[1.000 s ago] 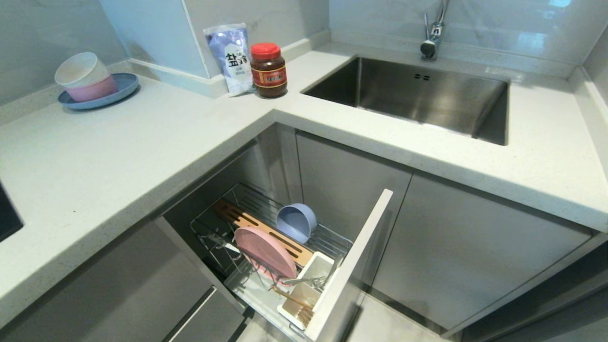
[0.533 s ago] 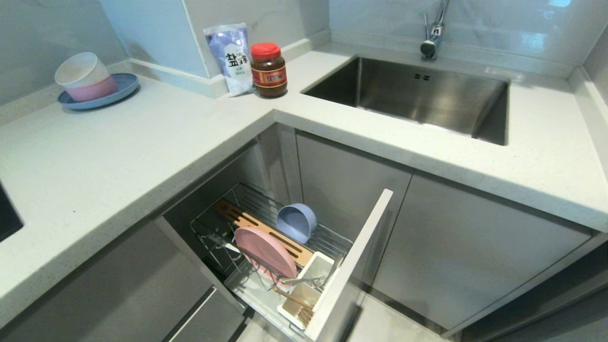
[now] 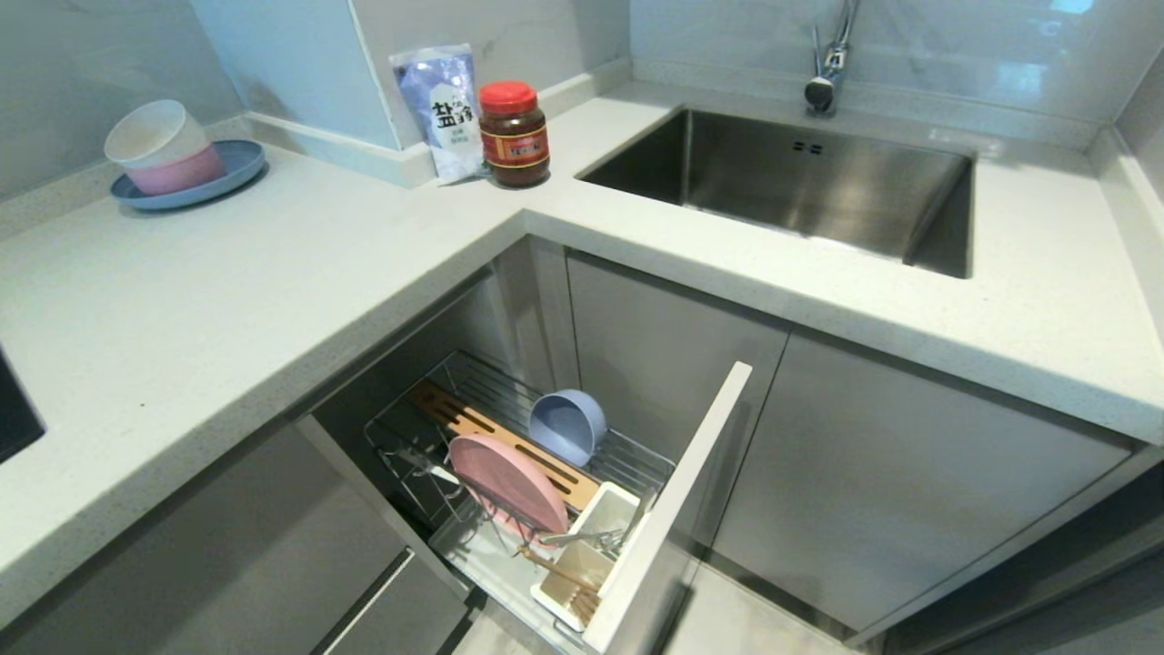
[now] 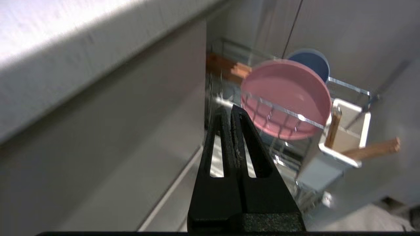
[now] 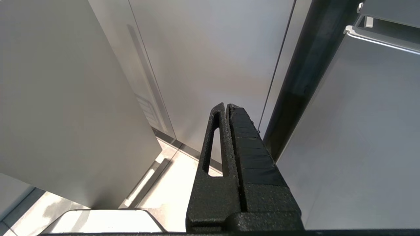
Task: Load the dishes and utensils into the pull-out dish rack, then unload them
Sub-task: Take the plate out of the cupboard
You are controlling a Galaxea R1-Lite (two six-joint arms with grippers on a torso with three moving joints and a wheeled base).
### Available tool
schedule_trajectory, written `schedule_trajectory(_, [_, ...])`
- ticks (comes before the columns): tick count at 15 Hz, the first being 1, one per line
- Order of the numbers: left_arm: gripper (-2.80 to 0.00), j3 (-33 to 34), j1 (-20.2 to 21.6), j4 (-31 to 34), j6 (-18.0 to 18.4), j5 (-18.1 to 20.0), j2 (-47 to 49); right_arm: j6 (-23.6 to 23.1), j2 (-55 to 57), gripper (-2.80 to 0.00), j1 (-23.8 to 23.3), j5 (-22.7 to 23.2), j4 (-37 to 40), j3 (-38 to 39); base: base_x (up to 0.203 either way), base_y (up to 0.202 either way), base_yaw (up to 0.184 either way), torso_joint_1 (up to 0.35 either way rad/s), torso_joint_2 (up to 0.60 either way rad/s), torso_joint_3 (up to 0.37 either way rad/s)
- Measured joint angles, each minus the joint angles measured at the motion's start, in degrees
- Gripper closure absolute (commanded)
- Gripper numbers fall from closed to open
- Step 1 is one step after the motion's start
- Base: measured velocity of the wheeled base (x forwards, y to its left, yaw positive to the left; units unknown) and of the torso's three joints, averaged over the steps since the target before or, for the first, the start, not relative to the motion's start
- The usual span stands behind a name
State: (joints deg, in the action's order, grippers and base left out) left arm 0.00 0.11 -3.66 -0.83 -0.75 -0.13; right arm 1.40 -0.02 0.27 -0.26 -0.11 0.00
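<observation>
The rack's wire bar [image 4: 284, 110] is in front of my left gripper, which is below the counter's edge, so next the gripper goes up above the counter and comes down over the pink plate [image 3: 509, 480].
The pull-out dish rack [image 3: 637, 473] stands drawn out under the counter. In it a pink plate [image 3: 509, 482] [image 4: 285, 98] leans upright among the tines, and a blue-grey bowl [image 3: 568, 426] [image 4: 311, 60] lies on its side behind it. Silver cutlery [image 3: 582, 539] and wooden chopsticks [image 3: 559, 571] [image 4: 370, 150] sit in the white cutlery box [image 3: 591, 546] [image 4: 338, 144]. My left gripper [image 4: 229, 109] is shut and empty, above and in front of the rack, short of the plate. My right gripper [image 5: 226, 106] is shut and empty, facing grey cabinet doors. Neither arm shows in the head view.
On the counter stand a blue plate [image 3: 232, 173] with white and pink bowls [image 3: 159, 146] at the far left, and a salt bag [image 3: 441, 109] and red-lidded jar [image 3: 514, 135] by the corner. A steel sink [image 3: 809, 182] with a tap lies at the right. A drawer front [image 3: 364, 582] adjoins the rack.
</observation>
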Motion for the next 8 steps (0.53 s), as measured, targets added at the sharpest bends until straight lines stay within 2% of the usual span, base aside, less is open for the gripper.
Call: schedule_trajectory(8, [0.00,0.00,0.02,0.09,-1.82,-0.02,0.02,-0.01,0.00,0.00,0.00,-0.01,0.00,0.00,0.000,0.000,0.000,0.000,0.00,0.000])
